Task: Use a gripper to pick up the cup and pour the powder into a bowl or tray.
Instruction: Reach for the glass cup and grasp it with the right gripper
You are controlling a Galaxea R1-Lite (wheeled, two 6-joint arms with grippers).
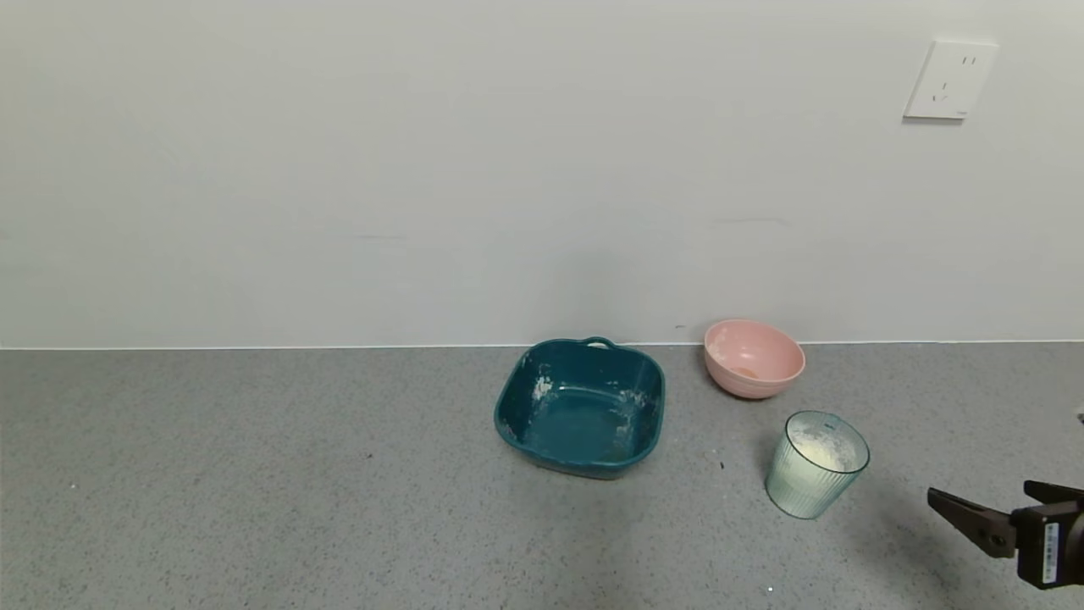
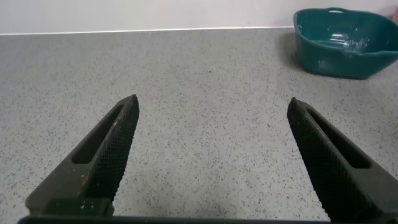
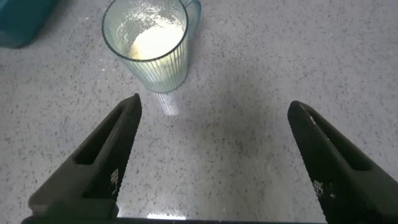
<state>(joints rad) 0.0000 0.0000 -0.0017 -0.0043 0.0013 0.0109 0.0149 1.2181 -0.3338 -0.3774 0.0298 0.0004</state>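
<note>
I expect the heap (image 1: 819,451) below to slump toward the cup's rim and partly stay behind when I pour, because white powder is sticking to the cup's inside (image 3: 138,25).
The ribbed pale blue-green cup (image 1: 815,466) stands upright on the grey counter, right of the dark teal basin (image 1: 580,408). White powder (image 1: 820,449) fills part of it. My right gripper (image 1: 980,493) is open and empty, low at the right, a short way right of the cup and apart from it. In the right wrist view the cup (image 3: 152,53) with powder (image 3: 151,41) stands beyond the open gripper (image 3: 212,107), off towards one finger. My left gripper (image 2: 212,104) is open and empty over bare counter, the basin (image 2: 345,40) far off.
A small round pink bowl (image 1: 754,357) stands behind the cup near the wall. The basin has white smears on its walls and a loop handle (image 1: 598,341) on its far rim. A wall socket (image 1: 950,80) is high at the right.
</note>
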